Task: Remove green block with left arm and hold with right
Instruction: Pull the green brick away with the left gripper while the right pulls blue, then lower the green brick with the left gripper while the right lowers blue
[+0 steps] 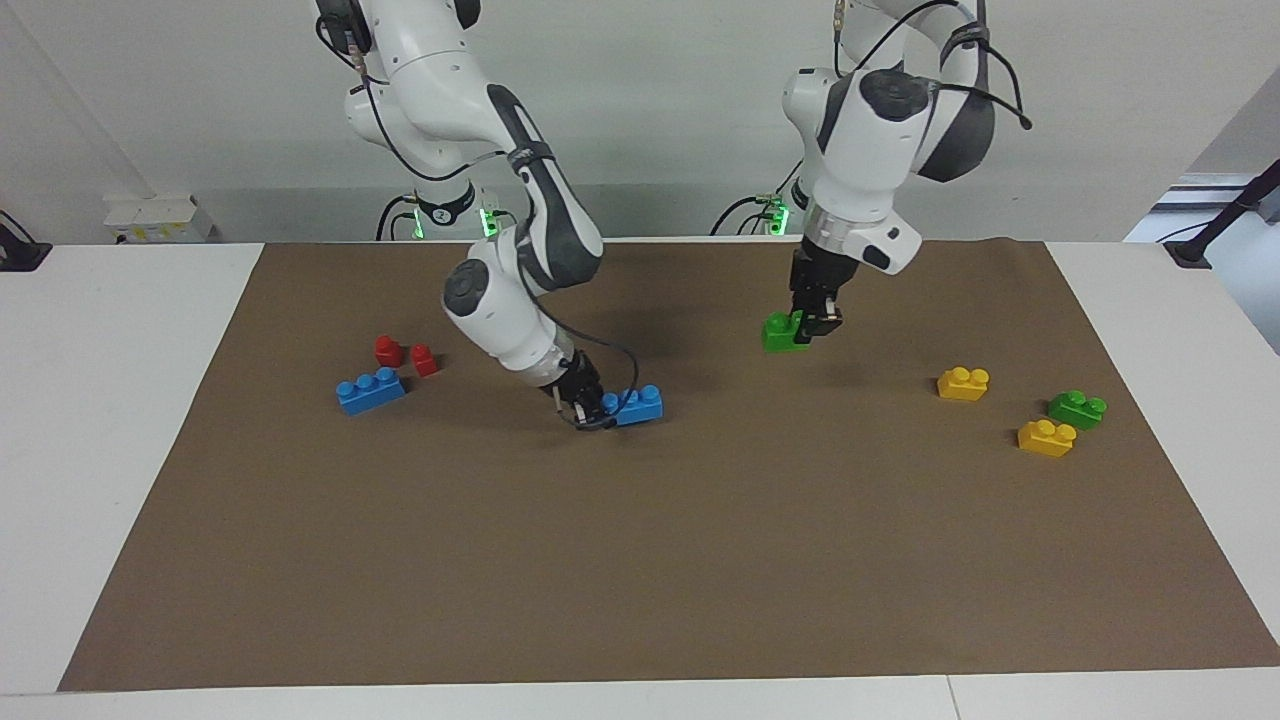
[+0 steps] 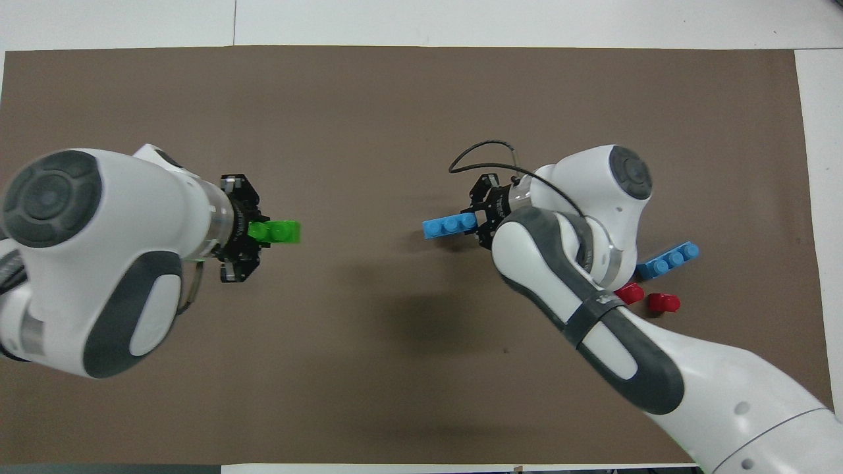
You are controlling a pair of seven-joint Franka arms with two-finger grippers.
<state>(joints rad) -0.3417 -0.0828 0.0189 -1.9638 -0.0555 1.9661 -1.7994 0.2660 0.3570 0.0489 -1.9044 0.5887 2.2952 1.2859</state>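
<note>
I keep carrying the blue brick (image 1: 638, 407) with my right gripper until it sits on open mat (image 1: 420, 430) next to the other blue brick, because it is clear of the green block.
My left gripper (image 1: 806, 327) is shut on a bright green two-stud block (image 1: 783, 333) and holds it high above the brown mat (image 1: 640, 560), toward the left arm's end. In the overhead view the green block (image 2: 278, 232) sticks out sideways from the left gripper (image 2: 255, 232). My right gripper (image 1: 596, 408) is shut on one end of a blue three-stud brick (image 1: 637, 404) low at the mat's middle. It also shows from above, the right gripper (image 2: 481, 222) on the blue brick (image 2: 450, 226). The two bricks are well apart.
A second green block (image 1: 1077, 408) lies by two yellow bricks (image 1: 963, 383) (image 1: 1046, 438) at the left arm's end, hidden under the arm from above. Another blue brick (image 1: 371, 391) and two red pieces (image 1: 388, 350) (image 1: 424, 360) lie at the right arm's end.
</note>
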